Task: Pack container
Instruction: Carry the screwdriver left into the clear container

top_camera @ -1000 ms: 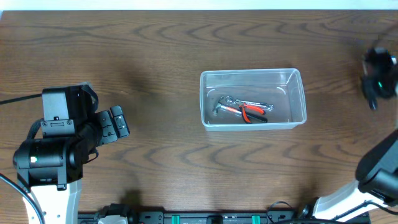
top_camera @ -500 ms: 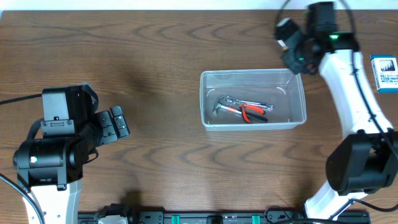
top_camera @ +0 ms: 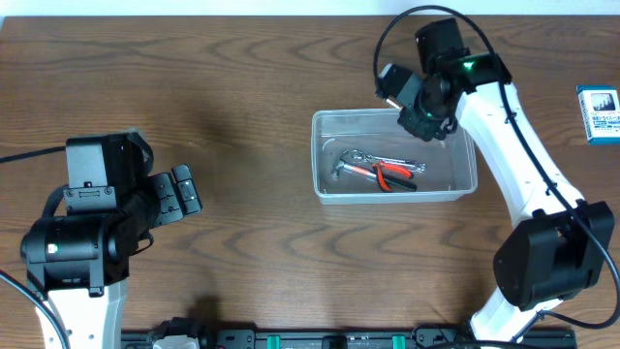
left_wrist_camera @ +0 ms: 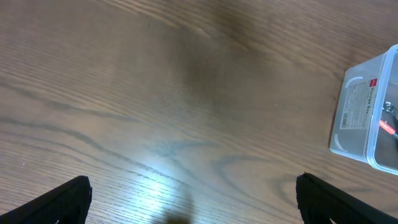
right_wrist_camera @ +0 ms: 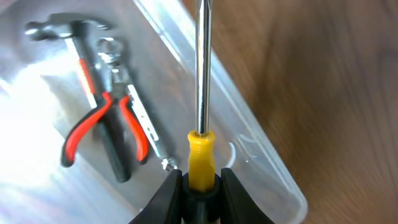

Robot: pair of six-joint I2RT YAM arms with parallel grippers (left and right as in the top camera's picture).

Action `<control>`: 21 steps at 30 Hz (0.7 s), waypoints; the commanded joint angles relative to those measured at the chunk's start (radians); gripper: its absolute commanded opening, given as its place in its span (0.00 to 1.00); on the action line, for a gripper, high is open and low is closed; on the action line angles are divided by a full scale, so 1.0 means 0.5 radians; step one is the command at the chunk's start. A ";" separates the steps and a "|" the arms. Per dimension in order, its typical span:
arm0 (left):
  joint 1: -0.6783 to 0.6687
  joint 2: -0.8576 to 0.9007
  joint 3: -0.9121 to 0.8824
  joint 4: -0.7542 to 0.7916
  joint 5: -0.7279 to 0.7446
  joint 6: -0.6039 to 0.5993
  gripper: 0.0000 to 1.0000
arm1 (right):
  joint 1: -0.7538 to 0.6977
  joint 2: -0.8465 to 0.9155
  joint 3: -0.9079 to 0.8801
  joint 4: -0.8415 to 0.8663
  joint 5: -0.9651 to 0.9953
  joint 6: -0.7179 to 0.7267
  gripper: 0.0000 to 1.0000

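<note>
My right gripper is holding the screwdriver by its handle (right_wrist_camera: 201, 160) above the open container, so I should keep bringing it down inside until it lies beside the pliers (top_camera: 386, 175).
The clear container (top_camera: 329, 186) sits mid-table, holding a small hammer (right_wrist_camera: 78, 37), red-handled pliers (right_wrist_camera: 102, 127) and a metal wrench (right_wrist_camera: 143, 118). My right gripper (top_camera: 422, 102) hovers over the container's far right rim (right_wrist_camera: 249, 155), shut on a screwdriver (right_wrist_camera: 201, 155) with a yellow-and-black handle; its steel shaft points away over the rim. My left gripper (left_wrist_camera: 193, 199) is open above bare wood on the left, fingertips (left_wrist_camera: 68, 199) wide apart with nothing between them. The container's end (left_wrist_camera: 367, 112) shows at the right edge of the left wrist view.
A small blue-and-white box (top_camera: 599, 113) lies at the table's right edge. The left arm's base (top_camera: 77, 233) stands at the near left, well away from the container.
The right arm has swung in from the far right edge to above the container's far right corner, carrying the screwdriver. The left arm has not moved.
</note>
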 commanded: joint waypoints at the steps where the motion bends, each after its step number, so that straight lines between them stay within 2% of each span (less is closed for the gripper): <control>1: 0.007 0.002 0.029 -0.008 -0.008 -0.002 0.98 | 0.021 -0.049 -0.033 -0.012 -0.149 -0.218 0.13; 10: 0.007 0.002 0.029 -0.008 -0.009 -0.002 0.98 | 0.022 -0.049 -0.323 0.073 -0.152 -0.453 0.16; 21: 0.007 0.002 0.029 -0.004 -0.009 -0.002 0.98 | 0.022 -0.049 -0.434 0.146 -0.154 -0.468 0.16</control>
